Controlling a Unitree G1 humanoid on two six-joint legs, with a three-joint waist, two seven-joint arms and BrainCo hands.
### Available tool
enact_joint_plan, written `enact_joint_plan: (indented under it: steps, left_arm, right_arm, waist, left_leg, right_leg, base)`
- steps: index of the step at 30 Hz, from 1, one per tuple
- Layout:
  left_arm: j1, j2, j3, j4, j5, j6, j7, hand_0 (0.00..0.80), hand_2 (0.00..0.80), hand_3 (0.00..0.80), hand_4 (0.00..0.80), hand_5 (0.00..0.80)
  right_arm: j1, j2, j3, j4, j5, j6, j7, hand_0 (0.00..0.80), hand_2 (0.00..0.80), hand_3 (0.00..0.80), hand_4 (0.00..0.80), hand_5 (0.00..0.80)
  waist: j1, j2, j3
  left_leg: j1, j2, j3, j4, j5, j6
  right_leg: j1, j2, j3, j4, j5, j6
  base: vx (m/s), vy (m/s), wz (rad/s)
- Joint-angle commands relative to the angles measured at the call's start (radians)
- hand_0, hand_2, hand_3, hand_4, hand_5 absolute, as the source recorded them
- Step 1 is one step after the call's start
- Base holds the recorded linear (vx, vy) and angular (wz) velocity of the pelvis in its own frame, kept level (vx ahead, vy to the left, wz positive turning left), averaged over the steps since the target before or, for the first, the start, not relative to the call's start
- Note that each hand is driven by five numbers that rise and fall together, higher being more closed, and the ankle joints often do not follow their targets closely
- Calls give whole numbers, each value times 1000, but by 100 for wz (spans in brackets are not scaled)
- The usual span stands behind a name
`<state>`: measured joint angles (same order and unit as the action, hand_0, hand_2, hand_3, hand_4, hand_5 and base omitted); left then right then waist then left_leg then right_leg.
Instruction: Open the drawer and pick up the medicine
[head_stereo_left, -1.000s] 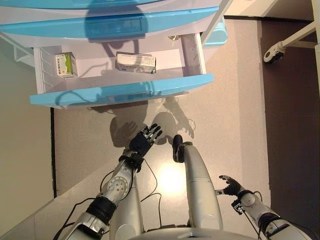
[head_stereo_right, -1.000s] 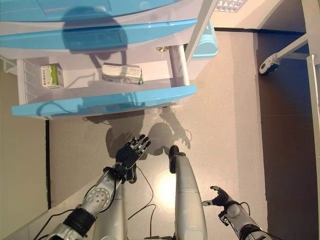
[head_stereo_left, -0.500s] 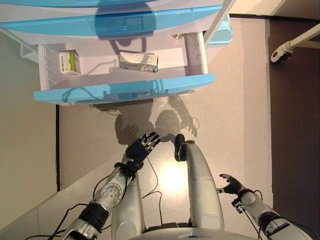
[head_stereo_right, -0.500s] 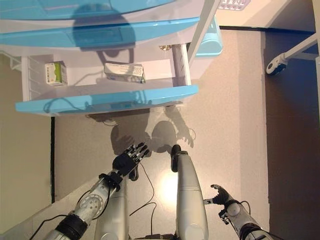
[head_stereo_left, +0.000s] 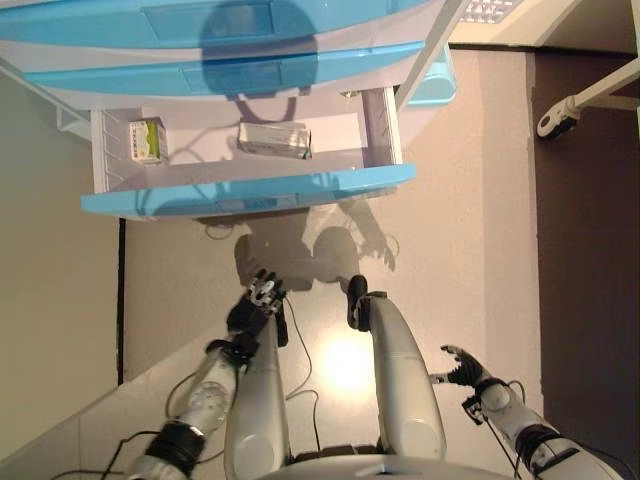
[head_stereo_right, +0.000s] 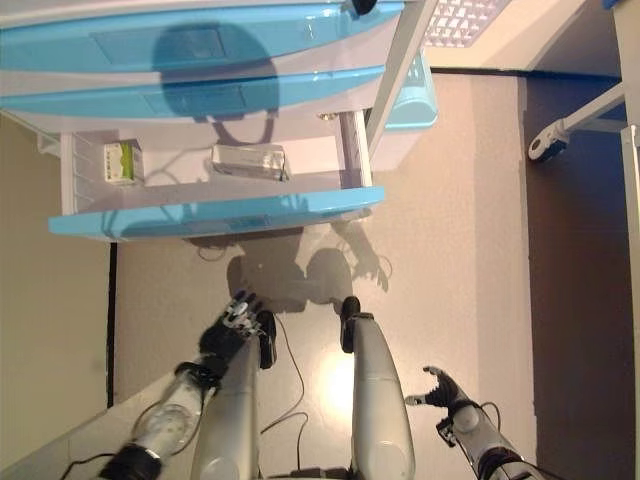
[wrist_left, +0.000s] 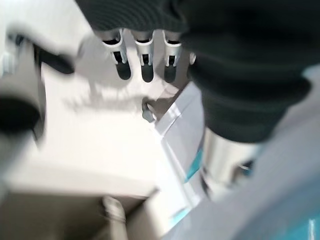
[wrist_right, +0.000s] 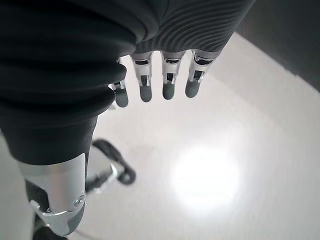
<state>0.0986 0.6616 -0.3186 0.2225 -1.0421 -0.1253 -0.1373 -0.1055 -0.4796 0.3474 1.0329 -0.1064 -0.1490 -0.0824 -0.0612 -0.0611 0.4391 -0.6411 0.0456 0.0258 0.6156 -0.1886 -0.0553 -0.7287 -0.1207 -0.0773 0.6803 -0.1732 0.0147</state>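
Note:
A gold package should be mostly hidden in the open drawer's back, because a small yellowish edge peeks out below the upper drawer front.
The lowest drawer of a white cabinet with blue fronts stands pulled out. Inside lie a green-and-white medicine box at its left end and a longer white box near the middle. My left hand hangs open over the floor, well short of the drawer front, holding nothing; its fingers show straight in the left wrist view. My right hand is low at the right, open and empty, its fingers relaxed over the floor.
Two shut blue drawer fronts sit above the open one. A light blue bin stands by the cabinet's right side. A white caster leg reaches in at the right. A dark floor strip runs along the right.
My left hand has drawn back from the drawer, lower and a little leftward. The camera has shifted, so the cabinet sits slightly lower in view. The right hand has stayed put.

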Motion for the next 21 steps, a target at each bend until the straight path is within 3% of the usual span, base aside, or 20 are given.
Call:
enact_joint_plan:
  steps: [1, 3, 5, 6, 8, 9, 10, 12, 13, 16, 18, 20, 21]
  left_arm:
    - [66, 53, -33, -17, 351, -21, -36, 0, 0, 0, 0, 0]
    - [47, 51, -39, 75, 536, -24, -36, 0, 0, 0, 0, 0]
    - [37, 12, -34, 149, 580, -23, -25, 0, 0, 0, 0, 0]
    - [17, -61, -10, 264, 705, -30, 20, 0, 0, 0, 0, 0]
    - [-5, -133, 22, 427, 855, -31, 76, 0, 0, 0, 0, 0]
    - [-5, -133, 22, 427, 855, -31, 76, 0, 0, 0, 0, 0]
    - [-27, -197, 66, 571, 961, -25, 133, 0, 0, 0, 0, 0]
    - [-42, -243, 113, 689, 1019, -15, 182, 0, 0, 0, 0, 0]
    - [-43, -243, 113, 689, 1019, -15, 182, 0, 0, 0, 0, 0]
    - [-59, -285, 188, 843, 1078, -19, 256, 0, 0, 0, 0, 0]
    - [-60, -293, 204, 872, 1081, -17, 260, 0, 0, 0, 0, 0]
    - [-55, -312, 262, 964, 1079, -3, 248, 0, 0, 0, 0, 0]
    - [-55, -312, 262, 964, 1079, -3, 248, 0, 0, 0, 0, 0]
  right_arm:
    - [53, -78, 1, -6, 29, -11, 13, 0, 0, 0, 0, 0]
    - [55, -78, -7, -13, 59, -15, 29, 0, 0, 0, 0, 0]
    - [57, -72, -16, -16, 77, -17, 34, 0, 0, 0, 0, 0]
    - [66, -53, -45, -39, 121, -23, 38, 0, 0, 0, 0, 0]
    - [76, -38, -80, -43, 167, -31, 39, 0, 0, 0, 0, 0]
    - [76, -38, -80, -43, 167, -31, 39, 0, 0, 0, 0, 0]
    - [95, -28, -115, -94, 201, -41, 38, 0, 0, 0, 0, 0]
    - [118, -31, -145, -176, 229, -54, 42, 0, 0, 0, 0, 0]
    - [119, -31, -146, -177, 229, -54, 42, 0, 0, 0, 0, 0]
    - [172, -73, -215, -389, 251, -83, 53, 0, 0, 0, 0, 0]
    - [193, -91, -239, -456, 244, -91, 55, 0, 0, 0, 0, 0]
    - [240, -159, -317, -682, 216, -113, 73, 0, 0, 0, 0, 0]
    - [241, -159, -318, -683, 216, -112, 73, 0, 0, 0, 0, 0]
  waist:
    - [-21, 22, -81]
    - [-24, 27, -91]
    - [-25, 29, -93]
    - [-28, 26, -98]
    - [-28, 23, -101]
    - [-28, 23, -101]
    - [-28, 17, -104]
    - [-27, 10, -106]
    - [-26, 10, -106]
    - [-24, -1, -114]
    - [-22, -2, -118]
    - [-20, -7, -138]
    - [-20, -7, -141]
  left_leg:
    - [30, -63, 47, -130, 87, 90]
    - [93, -66, 41, -198, 106, 85]
    - [124, -69, 40, -226, 114, 84]
    - [159, -72, 50, -277, 157, 84]
    - [204, -72, 55, -310, 163, 82]
    - [204, -72, 55, -310, 163, 82]
    - [237, -71, 60, -326, 162, 80]
    - [265, -68, 66, -336, 158, 79]
    - [265, -68, 66, -336, 158, 79]
    - [315, -65, 71, -361, 155, 75]
    - [331, -65, 72, -371, 155, 73]
    - [363, -63, 78, -399, 157, 68]
    - [361, -64, 78, -402, 161, 68]
  right_leg:
    - [98, 27, -14, -177, 142, 55]
    - [153, 23, -19, -225, 150, 65]
    - [180, 22, -21, -246, 154, 68]
    - [215, 22, -30, -294, 187, 64]
    - [255, 25, -29, -322, 192, 66]
    - [255, 25, -29, -322, 192, 66]
    - [292, 27, -27, -348, 197, 70]
    - [320, 29, -19, -367, 202, 74]
    - [321, 29, -19, -367, 202, 74]
    - [367, 35, -13, -399, 209, 82]
    - [382, 35, -13, -408, 211, 85]
    - [415, 39, -11, -437, 214, 93]
    - [413, 39, -11, -439, 218, 92]
  base:
    - [106, 35, 8]
    - [135, 41, 8]
    - [42, 12, 2]
    - [9, 24, -7]
    - [37, 21, -6]
    - [70, 17, -4]
    - [73, 20, -4]
    - [69, 19, -8]
    - [50, 12, -6]
    - [59, 16, -7]
    - [60, 15, -13]
    - [66, 22, -12]
    - [78, 19, -12]
